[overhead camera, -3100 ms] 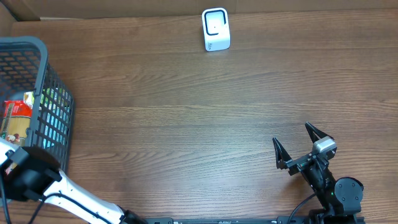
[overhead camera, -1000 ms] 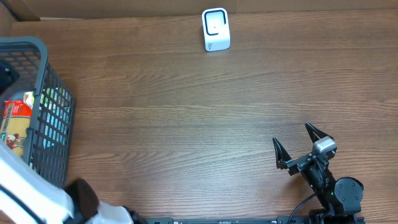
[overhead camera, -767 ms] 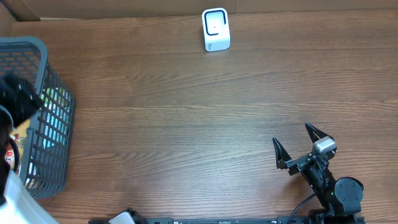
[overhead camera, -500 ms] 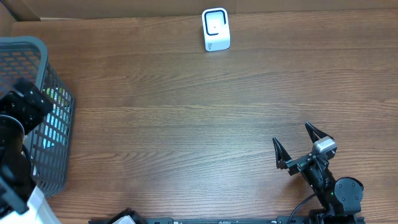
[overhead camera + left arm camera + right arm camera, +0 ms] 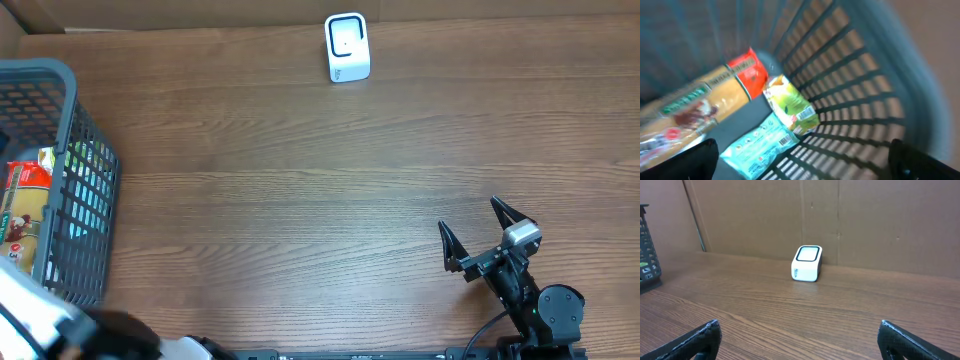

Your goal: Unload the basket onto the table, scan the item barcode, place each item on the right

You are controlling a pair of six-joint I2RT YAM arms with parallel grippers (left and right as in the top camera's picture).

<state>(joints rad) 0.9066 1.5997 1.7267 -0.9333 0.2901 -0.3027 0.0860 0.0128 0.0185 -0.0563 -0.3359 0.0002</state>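
I can see that the yellow-green pouch's barcode is clear of its top end, so I keep moving my left gripper down toward that top end (image 5: 774,85) until its fingers close around it.
Several items lie in the grey mesh basket (image 5: 865,75): a long pasta pack (image 5: 695,102) with a red end, a yellow-green pouch (image 5: 790,102), and a teal packet (image 5: 760,145) whose barcode faces up. My left gripper (image 5: 805,172) hangs open above them, holding nothing, with the teal packet nearest its jaws. The overhead view shows the pasta pack (image 5: 25,200) in the basket (image 5: 75,90) and the left arm (image 5: 40,320) as a blur. The white scanner (image 5: 347,47) stands at the far edge. My right gripper (image 5: 475,232) rests open and holds nothing at the near right.
Cardboard walls stand behind the scanner (image 5: 806,263). The basket's corner (image 5: 647,255) shows at the left edge of the right wrist view. Bare wooden tabletop (image 5: 300,200) stretches between basket, scanner and right arm.
My left arm has swung about over the basket's near side and now blurs at the lower left corner. Its jaws have opened wider. The right arm has not moved.
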